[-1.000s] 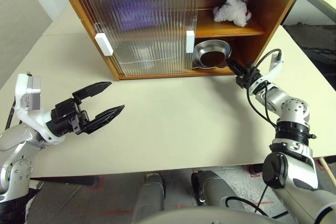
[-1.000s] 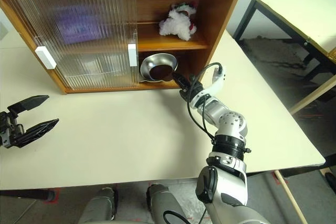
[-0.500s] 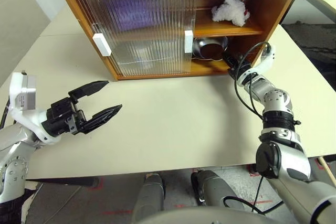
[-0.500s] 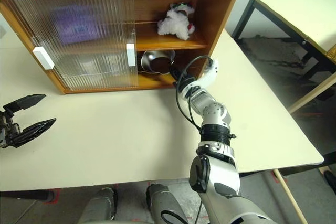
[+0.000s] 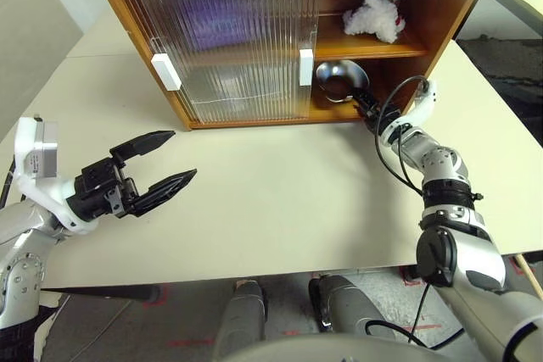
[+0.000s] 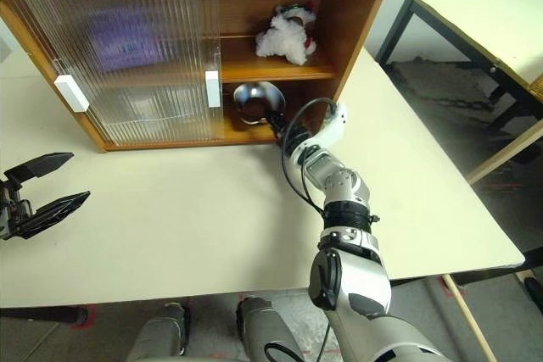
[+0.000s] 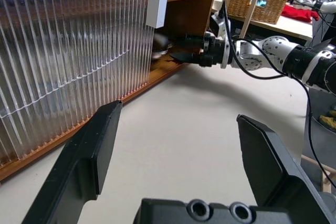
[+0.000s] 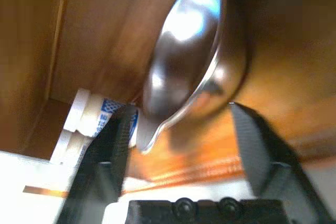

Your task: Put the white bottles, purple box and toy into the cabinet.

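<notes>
Every ribbed door has its own white handle point(image 5: 306, 67), so the door point(image 5: 284, 27) by the toy will slide by itself across the open half when the robot pushes it.
The wooden cabinet point(image 5: 254, 122) stands at the back of the table with its ribbed doors slid left. The toy point(image 5: 373, 13) lies on the upper shelf in the open right half. Behind the doors the purple box point(image 5: 212, 19) shows as a lilac blur. The white bottles point(image 8: 84, 116) lie deep on the lower shelf. My right gripper point(image 5: 361, 106) is at the lower shelf's mouth, open, its fingers point(image 8: 113, 145) spread to either side of a metal bowl point(image 5: 341, 78). My left gripper point(image 5: 182, 155) hovers open over the table's left side, holding nothing.
White handles point(image 5: 165, 71) sit on the door edges. The cream table point(image 5: 280, 201) stretches between the cabinet and me. A second table point(image 6: 475, 14) stands off to the right, and a wicker basket point(image 7: 254, 3) sits beyond.
My right gripper carried the bowl into the lower shelf and has opened, letting it go. The bowl now sits on its base, open side up. The left arm stayed put.
</notes>
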Robot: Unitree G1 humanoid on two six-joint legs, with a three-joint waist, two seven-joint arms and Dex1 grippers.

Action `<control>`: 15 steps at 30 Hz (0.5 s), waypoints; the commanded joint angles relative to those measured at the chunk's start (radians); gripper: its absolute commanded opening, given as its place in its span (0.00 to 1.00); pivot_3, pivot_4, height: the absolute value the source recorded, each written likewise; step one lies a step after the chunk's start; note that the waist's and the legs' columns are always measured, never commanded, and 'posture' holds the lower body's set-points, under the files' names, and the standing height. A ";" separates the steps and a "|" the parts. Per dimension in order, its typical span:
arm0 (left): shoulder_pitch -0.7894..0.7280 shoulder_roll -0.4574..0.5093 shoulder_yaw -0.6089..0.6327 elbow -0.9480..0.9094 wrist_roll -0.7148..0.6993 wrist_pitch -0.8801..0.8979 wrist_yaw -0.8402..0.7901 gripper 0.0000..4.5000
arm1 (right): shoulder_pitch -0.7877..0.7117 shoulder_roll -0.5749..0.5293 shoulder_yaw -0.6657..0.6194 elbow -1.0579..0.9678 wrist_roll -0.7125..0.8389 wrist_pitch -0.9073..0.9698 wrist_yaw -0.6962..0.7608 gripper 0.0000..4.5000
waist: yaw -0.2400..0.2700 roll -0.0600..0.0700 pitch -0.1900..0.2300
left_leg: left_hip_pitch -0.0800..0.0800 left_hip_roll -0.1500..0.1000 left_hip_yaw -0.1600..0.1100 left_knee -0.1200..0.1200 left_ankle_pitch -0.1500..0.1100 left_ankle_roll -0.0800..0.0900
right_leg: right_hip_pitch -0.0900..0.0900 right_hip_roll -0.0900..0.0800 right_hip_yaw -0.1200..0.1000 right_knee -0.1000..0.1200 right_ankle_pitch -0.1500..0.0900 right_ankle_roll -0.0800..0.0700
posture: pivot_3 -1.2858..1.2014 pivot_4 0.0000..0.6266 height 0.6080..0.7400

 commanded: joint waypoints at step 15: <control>0.017 -0.006 0.004 0.006 0.003 -0.012 -0.009 1.00 | 0.347 -0.296 0.330 -0.505 -0.110 0.145 0.433 0.69 | 0.004 0.000 0.000 | 0.001 0.000 0.002 0.001 0.000 0.000 | 0.003 0.000 -0.002 0.000 0.002 0.008 | 0.48 0.21 1.00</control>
